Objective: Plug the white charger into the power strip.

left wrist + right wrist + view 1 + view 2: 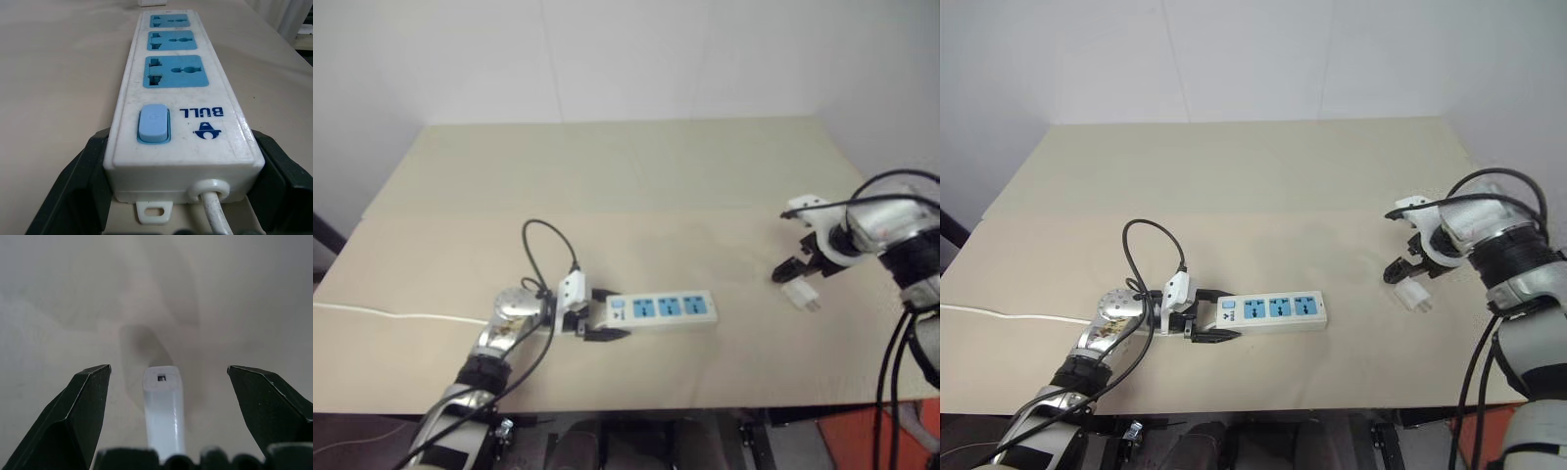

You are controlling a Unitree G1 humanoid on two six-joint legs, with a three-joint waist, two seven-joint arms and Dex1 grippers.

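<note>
The white charger (798, 292) will stand up straight with its port on top when I push it into the power strip, because prongs (814, 305) stick out opposite the charger's port.
The power strip (666, 308) lies flat near the table's front middle, a long white bar with three blue sockets (176, 71) and a blue switch (153, 123). My left gripper (597, 319) is shut on its switch end, one black finger (73, 196) on each side. The white charger (801, 295) lies on the table at the right, small and boxy. My right gripper (800, 269) hangs just above it, pointing steeply down and open. In the right wrist view the charger (164, 411) sits midway between the spread fingers (88, 401), touching neither.
The beige table (636, 176) stands against a white wall. The strip's thin white cord (372, 313) runs off the table's left edge. A black cable (543, 240) loops above my left wrist. The charger lies near the right edge.
</note>
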